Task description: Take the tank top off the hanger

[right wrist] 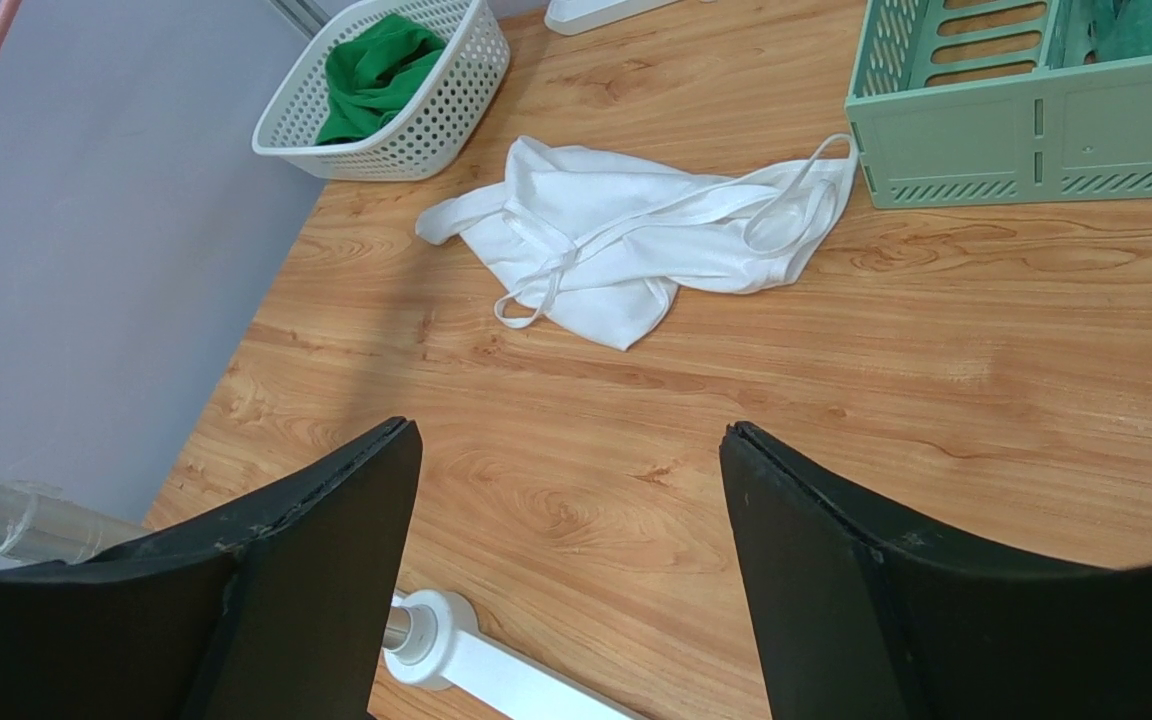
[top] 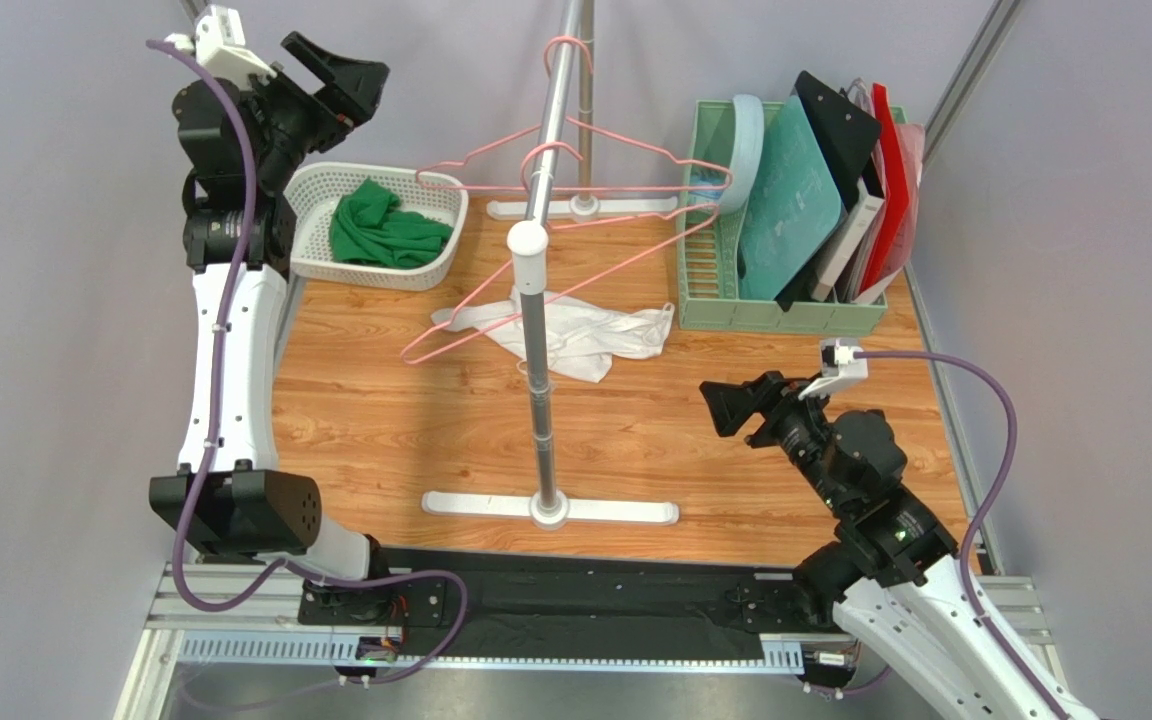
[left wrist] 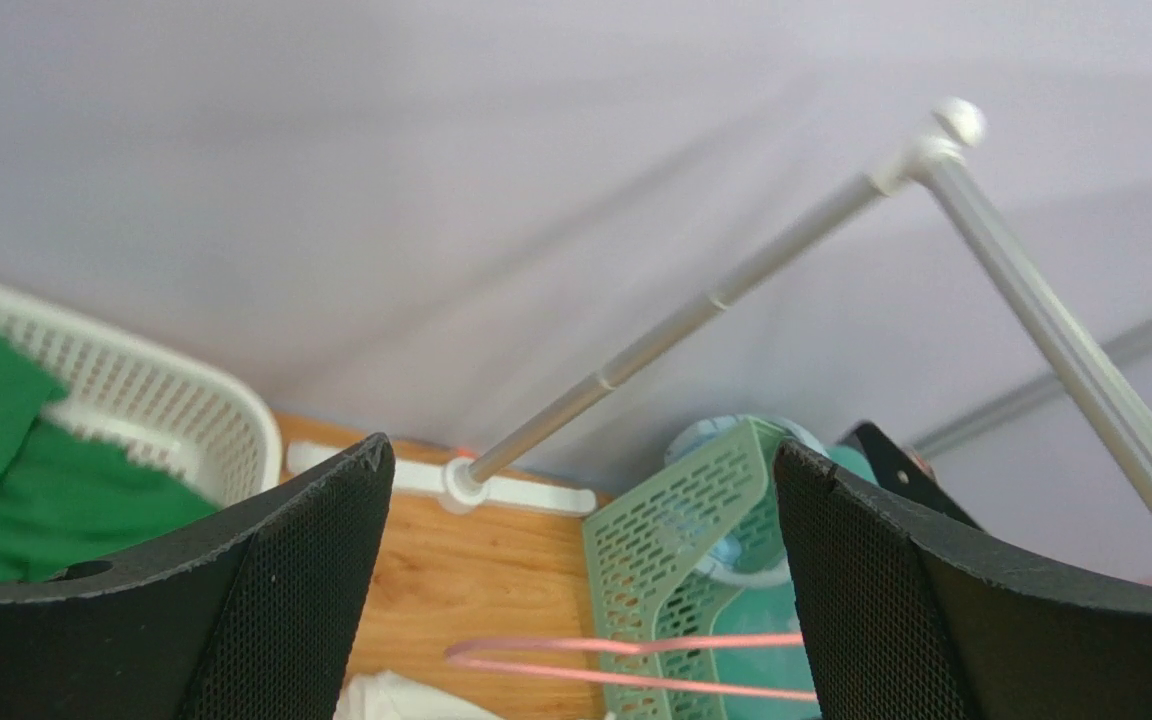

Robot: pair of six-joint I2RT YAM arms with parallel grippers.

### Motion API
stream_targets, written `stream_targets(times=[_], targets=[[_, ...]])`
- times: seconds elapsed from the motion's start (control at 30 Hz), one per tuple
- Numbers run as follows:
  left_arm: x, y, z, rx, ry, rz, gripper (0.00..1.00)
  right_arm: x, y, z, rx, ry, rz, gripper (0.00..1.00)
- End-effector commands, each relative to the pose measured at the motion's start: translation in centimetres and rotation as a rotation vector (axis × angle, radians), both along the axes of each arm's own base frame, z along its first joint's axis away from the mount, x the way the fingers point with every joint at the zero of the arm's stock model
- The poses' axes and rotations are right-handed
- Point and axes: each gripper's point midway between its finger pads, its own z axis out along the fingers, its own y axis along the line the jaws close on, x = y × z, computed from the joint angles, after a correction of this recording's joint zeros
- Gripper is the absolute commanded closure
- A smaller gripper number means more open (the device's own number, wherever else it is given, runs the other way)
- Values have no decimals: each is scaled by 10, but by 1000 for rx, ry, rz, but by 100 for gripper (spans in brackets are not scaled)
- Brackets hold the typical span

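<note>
The white tank top [top: 590,336] lies clear of the pink hangers, so my left gripper should go on down to the bunched folds [top: 503,320] beside the pole before it closes there.
The white tank top [top: 582,333] lies crumpled on the wooden table behind the rack's pole, off the hanger; the right wrist view shows it [right wrist: 642,240] bunched up with loose straps. A bare pink wire hanger [top: 462,308] hangs from the rail above it, with a second pink hanger behind. My left gripper [top: 361,83] is raised high at the back left, open and empty; its view looks past the pink hanger [left wrist: 593,644]. Near the front right, my right gripper [top: 725,408] hovers open over bare wood [right wrist: 567,435], well short of the tank top.
A white basket [top: 312,203] holding a green cloth [top: 384,228] stands at the back left. A green crate [top: 702,285] of folders stands at the back right. The rack's pole [top: 537,375] rises from a white base [top: 549,510] mid-table.
</note>
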Motion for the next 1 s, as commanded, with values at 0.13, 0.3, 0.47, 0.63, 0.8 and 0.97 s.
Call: stream_targets(times=[0.13,0.3,0.47,0.63,0.8,0.97], targets=[[9,48,-96,-382,352,348,1,-2,-2,13,39,-26,-10,22],[10,38,-167,-486,528,355,1,-2,-1,7,50,-12,-9,22],[3,36,-228,-578,637,404,1,-3,-1,5,54,-7,-9,22],[-2,16,-282,-671,744,376,1,-3,-4,-1,46,2,-22,22],[-13,-21,-331,-696,818,319,1,-3,-4,-6,46,9,-27,22],[-13,-68,-383,-698,932,243,1,-2,-4,-7,51,11,-31,22]])
